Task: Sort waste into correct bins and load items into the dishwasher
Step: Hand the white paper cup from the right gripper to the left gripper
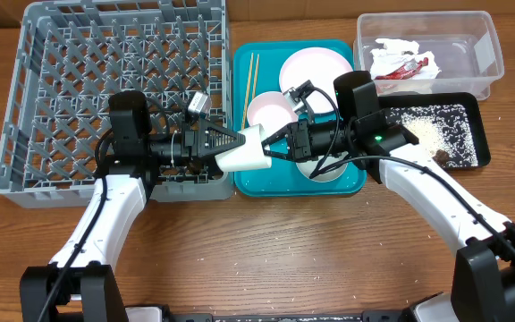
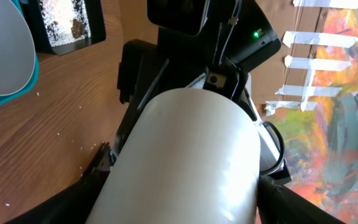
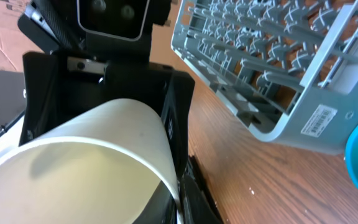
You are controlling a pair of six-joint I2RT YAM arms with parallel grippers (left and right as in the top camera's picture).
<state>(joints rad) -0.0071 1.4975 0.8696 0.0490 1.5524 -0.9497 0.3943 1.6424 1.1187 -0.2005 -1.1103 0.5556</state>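
The small white cup (image 1: 246, 152) is tilted in my left gripper. I should open my left gripper and take the cup's body (image 2: 182, 158) straight on while my right gripper holds the cup's rim.
The small white cup (image 1: 244, 150) hangs in the air between both arms, over the gap between the grey dish rack (image 1: 61, 89) and the teal tray (image 1: 249, 179). My left gripper (image 1: 229, 143) is open around the cup's body, which fills the left wrist view (image 2: 185, 155). My right gripper (image 1: 275, 141) pinches the cup's rim (image 3: 73, 168). A pale pink plate (image 1: 316, 67), a white bowl (image 1: 269, 109) and chopsticks (image 1: 251, 76) lie on the teal tray. A second bowl (image 1: 325, 170) is partly hidden under my right arm.
A clear tub (image 1: 485, 45) at the back right holds a red wrapper with white tissue (image 1: 405, 64). Beside it a black tray (image 1: 474, 112) holds rice grains (image 1: 436, 125) and brown scraps. A few grains lie on the wooden table in front.
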